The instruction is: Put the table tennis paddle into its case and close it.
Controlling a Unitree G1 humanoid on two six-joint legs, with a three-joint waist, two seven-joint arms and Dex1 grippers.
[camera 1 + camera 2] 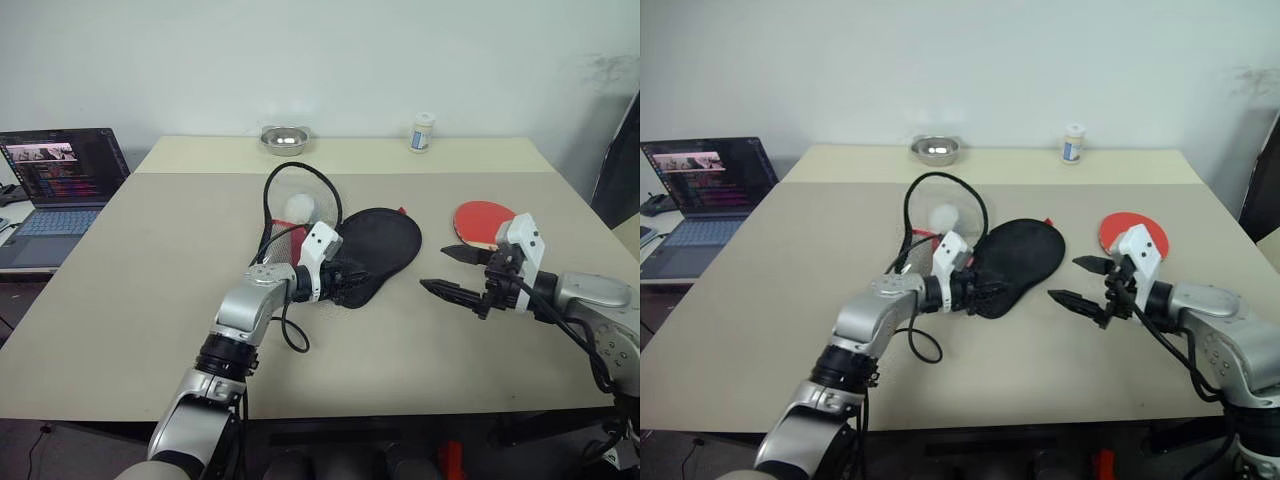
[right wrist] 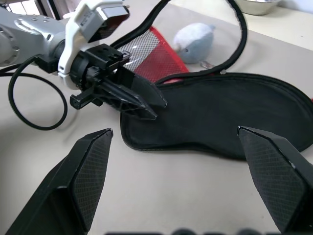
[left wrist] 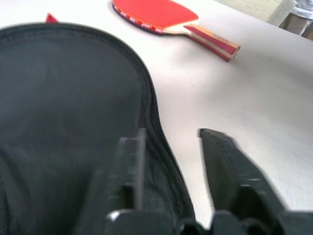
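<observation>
I expect the red mesh flap point(image 1: 297, 240) to drag along when I pull the case's black half towards the paddle, because the flap meets that half along one edge point(image 1: 340, 222).
The case point(image 1: 385, 240) lies open mid-table, black side up, with its red mesh flap point(image 1: 285, 240) and black edging loop spread behind it. My left gripper point(image 1: 350, 285) is at the case's narrow end, open. In the left wrist view one finger point(image 3: 129, 161) sits over the black fabric and the other over bare table, with the zip edge between them. The table tennis paddle point(image 1: 482, 220) lies flat to the right, red face up, its wooden handle point(image 3: 212, 39) pointing away from the case. My right gripper point(image 1: 434, 269) hovers open and empty between case and paddle.
A pale round object point(image 1: 298, 208) rests inside the edging loop. A metal bowl point(image 1: 284, 138) and a white bottle point(image 1: 422, 132) stand at the far edge. A laptop point(image 1: 60, 175) sits off to the left. A black cable point(image 1: 290, 335) hangs from my left arm.
</observation>
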